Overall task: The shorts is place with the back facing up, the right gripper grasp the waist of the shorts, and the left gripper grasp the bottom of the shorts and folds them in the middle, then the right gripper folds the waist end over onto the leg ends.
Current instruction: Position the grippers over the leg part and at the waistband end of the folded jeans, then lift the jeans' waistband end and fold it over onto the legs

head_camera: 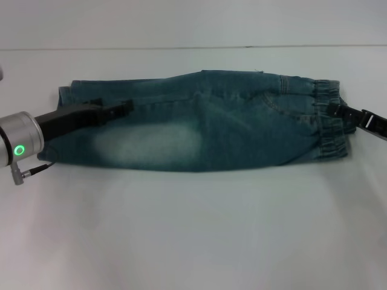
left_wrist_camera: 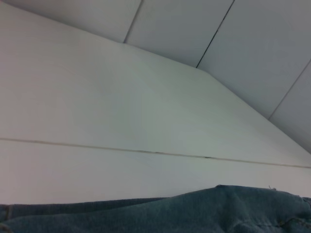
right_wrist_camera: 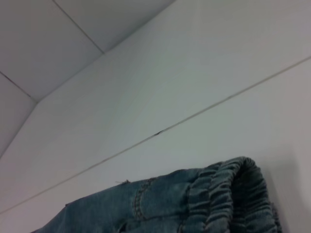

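I should use my left gripper to hold the shorts' middle [head_camera: 199,142] while my right gripper folds the waist over, because my left gripper is over the leg ends [head_camera: 69,142] where the waist must land.
The shorts [head_camera: 205,130] lie folded lengthwise into a long band across the table, with a faded pale patch on the near side. The crinkled elastic waist [head_camera: 331,136] is at the right end and the straight leg ends [head_camera: 65,95] at the left. My left gripper [head_camera: 126,107], with its silver wrist and green light, reaches in from the left and lies on top of the denim near the bottom. At the right end, my right gripper [head_camera: 334,111] has its tip at the waist. The left wrist view shows the denim edge [left_wrist_camera: 194,213]. The gathered waistband [right_wrist_camera: 233,194] shows in the right wrist view.
The white table [head_camera: 193,229] runs wide in front of the shorts. A thin seam [head_camera: 181,47] runs across the table behind them. A short cable [head_camera: 33,170] hangs from my left wrist.
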`<action>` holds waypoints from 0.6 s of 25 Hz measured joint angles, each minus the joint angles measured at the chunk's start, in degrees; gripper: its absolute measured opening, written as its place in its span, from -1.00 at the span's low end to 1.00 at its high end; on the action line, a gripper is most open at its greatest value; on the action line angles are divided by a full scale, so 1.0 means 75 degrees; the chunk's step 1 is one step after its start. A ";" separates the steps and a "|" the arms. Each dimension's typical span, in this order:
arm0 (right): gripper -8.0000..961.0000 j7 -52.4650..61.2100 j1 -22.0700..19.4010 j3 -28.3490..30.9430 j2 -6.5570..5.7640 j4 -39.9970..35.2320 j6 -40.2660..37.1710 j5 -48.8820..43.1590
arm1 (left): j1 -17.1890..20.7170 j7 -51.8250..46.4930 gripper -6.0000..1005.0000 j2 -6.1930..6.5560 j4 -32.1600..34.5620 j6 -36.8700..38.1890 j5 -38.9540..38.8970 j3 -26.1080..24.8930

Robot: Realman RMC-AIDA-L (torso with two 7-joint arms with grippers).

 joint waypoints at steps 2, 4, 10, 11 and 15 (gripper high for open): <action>0.96 0.0154 0.0023 -0.0164 -0.0023 0.0000 0.0011 0.0000 | -0.0005 0.0013 0.87 -0.0002 0.0000 -0.0018 0.0000 0.0060; 0.96 0.0289 0.0035 -0.0278 -0.0051 0.0000 0.0012 -0.0001 | -0.0006 0.0071 0.87 -0.0008 0.0001 -0.0013 -0.0005 0.0096; 0.69 0.0493 0.0076 -0.0688 -0.0129 -0.0028 -0.0151 -0.0001 | -0.0006 0.0284 0.87 -0.0012 -0.0071 -0.0008 -0.0215 0.0248; 0.45 0.0496 0.0076 -0.0699 -0.0131 -0.0052 -0.0223 -0.0001 | -0.0005 0.0292 0.87 -0.0013 -0.0078 -0.0010 -0.0238 0.0249; 0.06 0.0489 0.0067 -0.0683 -0.0134 -0.0097 -0.0428 0.0000 | -0.0005 0.0305 0.86 -0.0012 -0.0126 -0.0012 -0.0270 0.0253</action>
